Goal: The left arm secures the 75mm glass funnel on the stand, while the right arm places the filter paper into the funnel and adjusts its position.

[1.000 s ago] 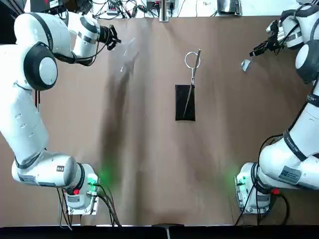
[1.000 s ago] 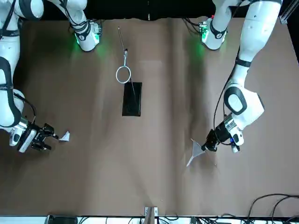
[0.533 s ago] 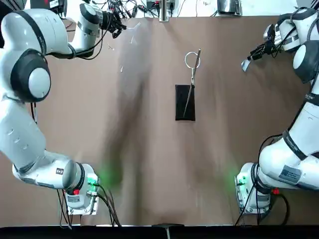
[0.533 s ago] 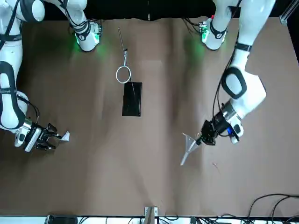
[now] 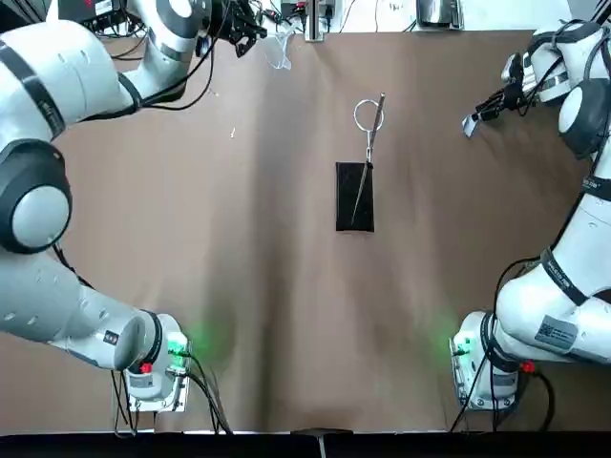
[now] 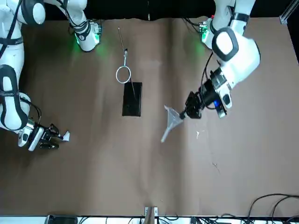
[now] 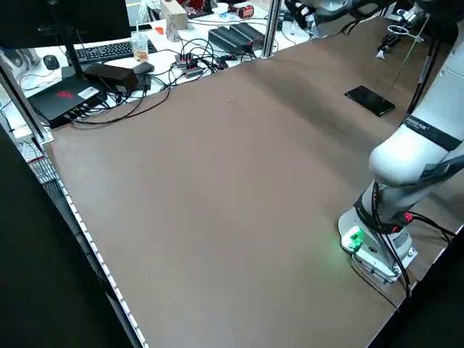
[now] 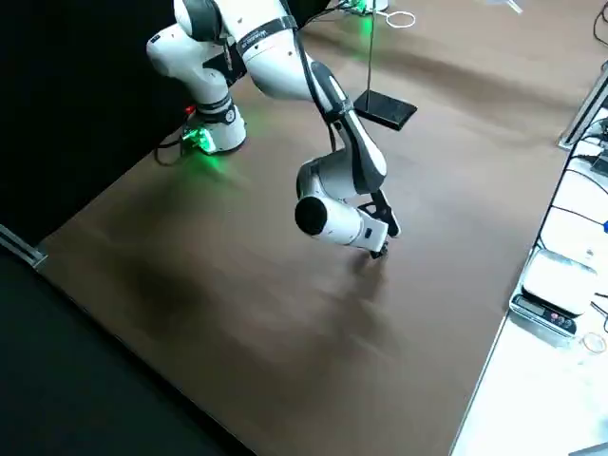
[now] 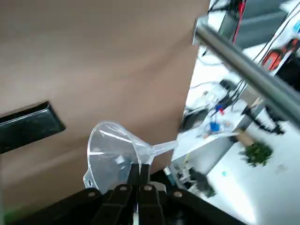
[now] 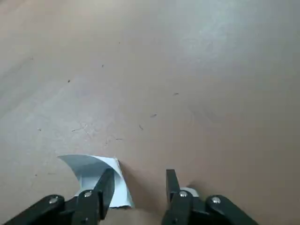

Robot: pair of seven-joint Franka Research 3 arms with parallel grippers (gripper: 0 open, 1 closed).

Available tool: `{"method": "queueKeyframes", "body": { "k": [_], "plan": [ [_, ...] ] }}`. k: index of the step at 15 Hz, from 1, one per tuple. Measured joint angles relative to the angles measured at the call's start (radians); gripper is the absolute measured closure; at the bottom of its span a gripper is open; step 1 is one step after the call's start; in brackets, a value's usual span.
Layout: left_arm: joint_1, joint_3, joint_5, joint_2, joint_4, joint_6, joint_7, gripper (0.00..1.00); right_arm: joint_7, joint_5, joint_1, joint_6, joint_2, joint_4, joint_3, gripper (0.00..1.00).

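Observation:
The filter paper's upper edge arches in an open curl, so I expect the filter paper to hold its curve and stick out stiffly when the robot lifts it.
My left gripper is shut on the clear glass funnel and holds it in the air, tilted, stem pointing away from the stand. In the left wrist view the funnel is pinched near its neck by my left gripper. The stand's black base and wire ring sit mid-table, ring empty. At the far right, my right gripper is open just beside the white filter paper. The filter paper lies on the table against one finger.
Brown paper covers the table. Cables, boxes and a metal post crowd its far edge. The arms' bases with green lights stand at the near corners. A scale sits off the table's side.
My left arm has lifted the funnel off the table and carried it toward the stand. My right gripper has crept closer to the filter paper, which lies where it was.

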Motion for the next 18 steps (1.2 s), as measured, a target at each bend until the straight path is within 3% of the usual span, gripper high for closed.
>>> {"method": "queueKeyframes", "body": {
  "k": [4,7,8,10,12,16,18],
  "plan": [
    [0.009,0.006,0.202,-0.034,0.046,-0.219,-0.016,0.97,-0.008,0.000,0.001,0.000,0.008,0.000,0.002,0.58],
    [0.035,0.014,0.319,-0.013,0.132,-0.385,-0.016,0.97,-0.012,0.000,0.001,-0.002,0.014,0.000,0.002,0.62],
    [0.040,0.015,0.342,0.000,0.164,-0.432,-0.012,0.97,-0.012,0.001,0.001,-0.004,0.015,0.000,0.002,0.67],
    [0.045,0.017,0.363,0.030,0.231,-0.536,-0.013,0.97,-0.013,0.001,0.001,-0.007,0.015,0.000,0.002,0.70],
    [0.045,0.016,0.363,0.054,0.279,-0.617,-0.073,0.97,-0.013,0.001,0.000,-0.007,0.015,0.000,0.001,0.83],
    [0.044,0.014,0.370,0.065,0.309,-0.648,-0.325,0.97,-0.013,0.001,-0.008,-0.025,0.015,-0.001,-0.006,0.93],
    [0.043,0.009,0.372,0.065,0.327,-0.650,-0.457,0.97,-0.012,0.001,-0.025,-0.100,0.014,0.001,-0.014,0.98]
  ]
}}
